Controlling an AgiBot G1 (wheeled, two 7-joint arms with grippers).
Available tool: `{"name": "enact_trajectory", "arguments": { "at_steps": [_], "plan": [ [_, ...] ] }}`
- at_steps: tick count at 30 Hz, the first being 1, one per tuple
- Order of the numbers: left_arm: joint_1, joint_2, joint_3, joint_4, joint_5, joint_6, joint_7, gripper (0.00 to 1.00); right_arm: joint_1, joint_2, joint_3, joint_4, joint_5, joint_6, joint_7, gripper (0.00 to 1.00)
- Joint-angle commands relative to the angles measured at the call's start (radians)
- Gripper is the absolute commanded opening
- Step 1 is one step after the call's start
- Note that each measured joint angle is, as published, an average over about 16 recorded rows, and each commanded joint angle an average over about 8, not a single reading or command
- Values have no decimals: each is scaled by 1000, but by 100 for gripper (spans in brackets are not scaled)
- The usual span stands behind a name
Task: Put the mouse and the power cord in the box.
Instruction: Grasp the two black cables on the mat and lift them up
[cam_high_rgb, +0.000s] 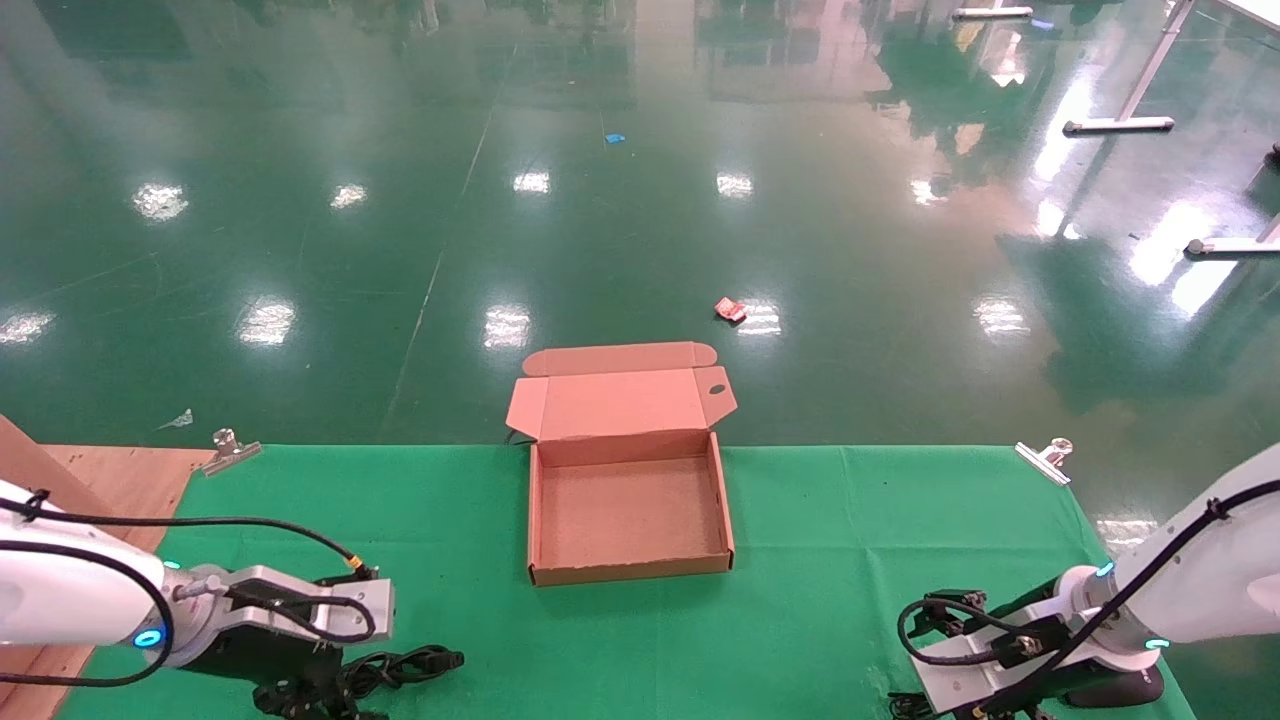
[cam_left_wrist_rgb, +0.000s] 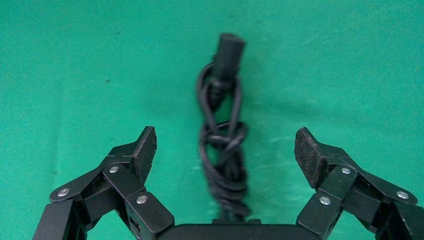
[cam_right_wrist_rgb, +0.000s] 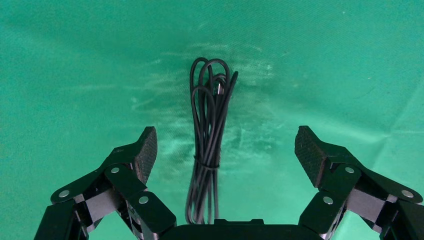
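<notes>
My gripper will lift the whole bundle (cam_high_rgb: 402, 670), and the bundle will stay together with the plug end sticking out, because the power cord's coils (cam_left_wrist_rgb: 227, 182) wrap around the cord's own middle.
The box (cam_high_rgb: 541, 510) lies open and empty at the middle of the green cloth, its lid folded back over the far table edge. The power cord (cam_left_wrist_rgb: 222, 100), a thick black bundle with a chunky plug end, lies on the cloth near the front left (cam_high_rgb: 405, 664). My left gripper (cam_left_wrist_rgb: 225, 137) hangs open over it, a finger on either side, not touching. My right gripper (cam_right_wrist_rgb: 225, 137) is open at the front right, straddling a thin black tied cable bundle (cam_right_wrist_rgb: 207, 125). The mouse body is partly in view beneath my right arm.
Green cloth (cam_high_rgb: 850, 560) covers the table, held by metal clips at the far left (cam_high_rgb: 228, 450) and far right (cam_high_rgb: 1045, 458) corners. A wooden board (cam_high_rgb: 110, 480) shows at the left edge. Beyond the table lies glossy green floor.
</notes>
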Motion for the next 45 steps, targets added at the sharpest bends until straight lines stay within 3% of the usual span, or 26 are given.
{"name": "enact_trajectory", "arguments": {
  "at_steps": [1, 2, 8, 10, 45],
  "plan": [
    [-3, 14, -1, 26, 1, -23, 9, 100, 6, -11, 6, -52, 7, 24, -24, 94],
    [-5, 17, 0, 36, 3, -28, 14, 96, 8, -15, 8, -70, 10, 30, -34, 85],
    [-18, 30, 11, 85, 20, -52, 39, 21, 21, -30, 13, -147, 17, 49, -94, 10],
    [-21, 33, 14, 97, 25, -58, 48, 0, 24, -32, 14, -166, 19, 53, -111, 1],
    [-27, 27, 6, 173, 13, -45, 104, 0, 45, -64, 15, -276, 20, 89, -195, 0]
  ]
}}
